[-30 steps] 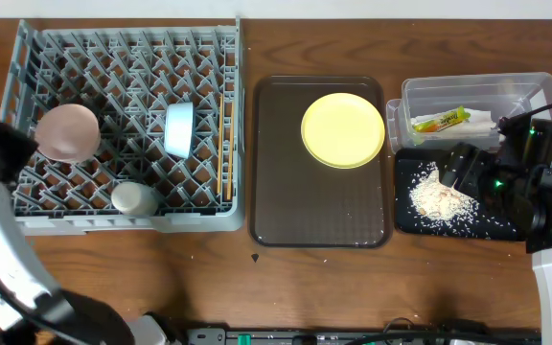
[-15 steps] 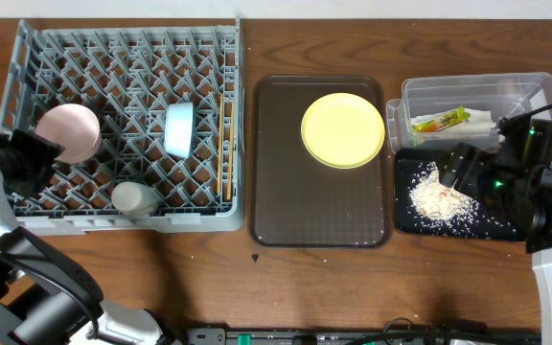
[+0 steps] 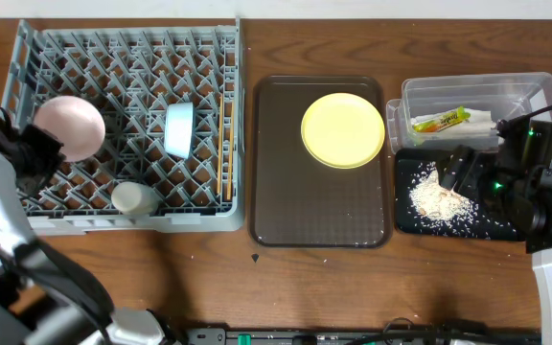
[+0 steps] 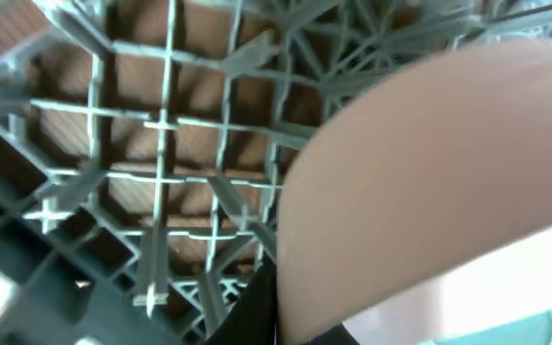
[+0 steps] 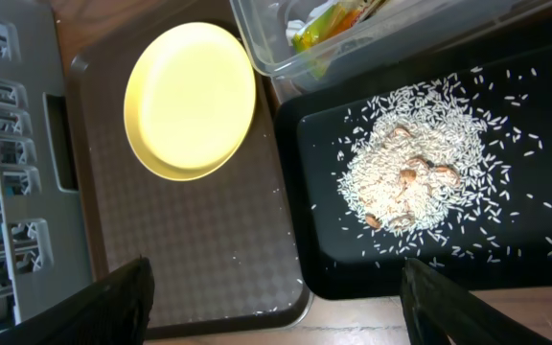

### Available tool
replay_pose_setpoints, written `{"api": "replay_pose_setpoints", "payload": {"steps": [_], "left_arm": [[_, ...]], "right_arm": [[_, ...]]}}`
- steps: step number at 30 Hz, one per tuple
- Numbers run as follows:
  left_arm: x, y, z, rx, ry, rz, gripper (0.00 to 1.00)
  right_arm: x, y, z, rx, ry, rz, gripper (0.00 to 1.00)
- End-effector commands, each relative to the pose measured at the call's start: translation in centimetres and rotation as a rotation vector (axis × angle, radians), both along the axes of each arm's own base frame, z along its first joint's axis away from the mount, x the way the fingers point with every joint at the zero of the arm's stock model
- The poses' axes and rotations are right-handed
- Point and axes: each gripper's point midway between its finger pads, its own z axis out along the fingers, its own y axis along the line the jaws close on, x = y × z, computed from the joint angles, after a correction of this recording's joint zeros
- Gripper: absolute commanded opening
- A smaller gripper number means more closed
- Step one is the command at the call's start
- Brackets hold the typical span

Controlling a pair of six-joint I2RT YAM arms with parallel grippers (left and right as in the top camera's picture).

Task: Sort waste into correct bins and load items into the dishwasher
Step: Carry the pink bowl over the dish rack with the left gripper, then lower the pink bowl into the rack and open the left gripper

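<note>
The pink bowl's broad side (image 3: 71, 127) faces up over the rack, so my left gripper should turn the pink bowl on edge and stand it next to the light blue bowl.
The white bowl (image 3: 71, 126), pale pink in this light, is held broad side up over the left of the grey dishwasher rack (image 3: 127, 222). My left gripper (image 3: 41, 150) is shut on its rim; in the left wrist view the bowl (image 4: 429, 172) fills the right side against a dark finger (image 4: 262, 307). Inside the rack are a light blue bowl (image 3: 179, 129), a small white cup (image 3: 134, 198) and chopsticks (image 3: 223, 144). The yellow plate (image 3: 343, 129) (image 5: 190, 101) lies on the brown serving tray (image 3: 319, 206). My right gripper (image 3: 456, 169) (image 5: 276, 287) hangs open over the black tray (image 3: 468, 226), holding nothing.
A heap of rice scraps (image 3: 439, 197) (image 5: 405, 177) lies in the black tray (image 5: 506, 259). The clear tub (image 3: 535, 86) behind it holds the green-and-yellow sachet (image 3: 441, 121) and a white napkin (image 3: 482, 119). Bare wooden table runs along the front.
My left gripper has moved right to the bowl and shut on its rim. The bowl is not yet turned on edge. The right arm has not moved.
</note>
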Motion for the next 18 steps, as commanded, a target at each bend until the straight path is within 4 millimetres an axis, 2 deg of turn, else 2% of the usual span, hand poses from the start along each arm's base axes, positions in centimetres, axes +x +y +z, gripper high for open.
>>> {"api": "replay_pose_setpoints", "payload": {"steps": [1, 4, 8, 14, 18], "left_arm": [[-1.2, -0.3, 4.5, 0.299, 0.052, -0.043, 0.07], [-2.0, -0.6, 6.8, 0.666, 0.230, -0.052, 0.07], [-0.9, -1.5, 7.8, 0.951, 0.360, -0.068, 0.07], [0.7, -1.1, 7.1, 1.105, 0.447, -0.062, 0.08], [2.2, -2.0, 5.8, 1.161, 0.501, -0.146, 0.08]], "right_arm": [[0.1, 0.0, 0.3, 0.007, -0.005, -0.006, 0.80], [0.1, 0.0, 0.3, 0.007, -0.006, -0.006, 0.80], [0.1, 0.0, 0.3, 0.007, -0.006, -0.006, 0.80], [0.1, 0.0, 0.3, 0.007, -0.005, -0.006, 0.81], [0.1, 0.0, 0.3, 0.006, -0.006, -0.006, 0.81]]}}
